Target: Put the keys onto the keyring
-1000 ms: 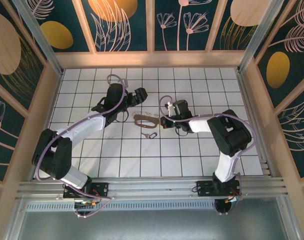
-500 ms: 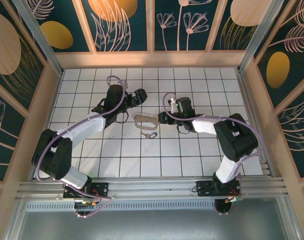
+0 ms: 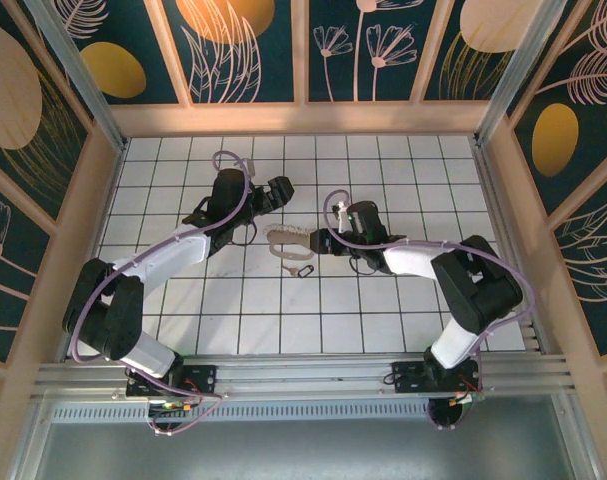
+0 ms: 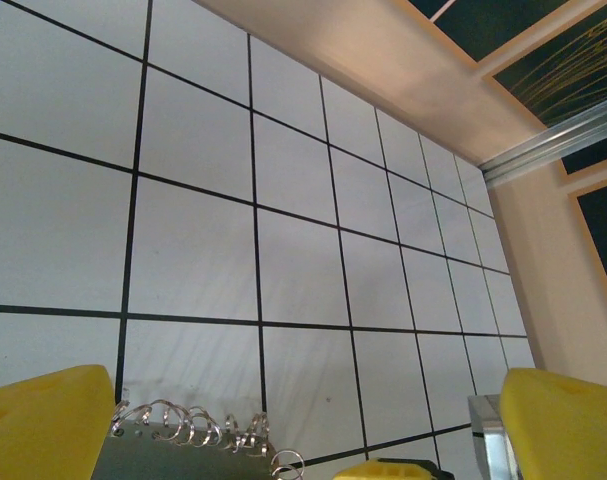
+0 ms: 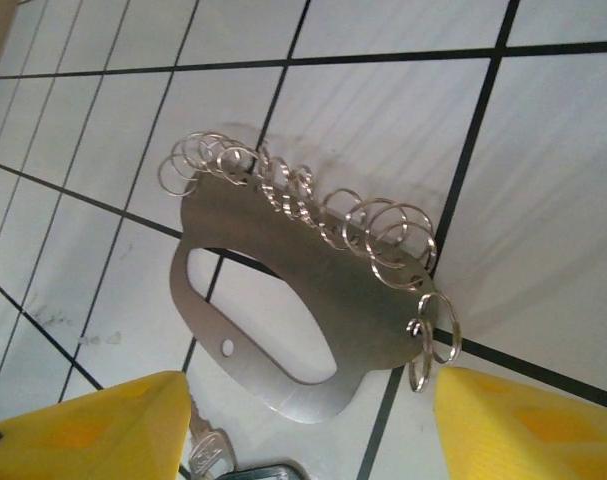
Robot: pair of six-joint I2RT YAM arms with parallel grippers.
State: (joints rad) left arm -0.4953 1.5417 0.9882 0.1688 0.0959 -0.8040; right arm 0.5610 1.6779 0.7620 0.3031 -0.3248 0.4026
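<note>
The keyring plate's end rings (image 5: 435,342) are in line with one finger of my right gripper, so I should move the gripper across the plate's end (image 5: 401,338) to get a ring between its fingers.
The keyring (image 5: 313,270) is a flat metal plate with an oval cut-out and several small wire rings (image 5: 383,225) along one edge. It lies on the white tiles (image 3: 288,243). A silvery key (image 5: 205,452) with a dark head lies just beside the plate's near end, also seen from above (image 3: 302,270). My right gripper (image 5: 308,405) is open, its yellow fingers (image 5: 93,430) standing either side of the plate's near end without touching it; from above it sits right of the keyring (image 3: 323,242). My left gripper (image 4: 303,425) is open just beyond the keyring's ringed edge (image 4: 183,440), up and left of it (image 3: 275,192).
White tiled floor (image 3: 383,300) with dark grout lines, walled by tan wooden borders (image 3: 303,118) at the back and both sides. The right arm's elbow (image 3: 473,280) hangs over the right tiles, the left arm (image 3: 153,262) over the left ones.
My right gripper went from shut to open and rose a little beside the keyring. The left arm has stayed put.
</note>
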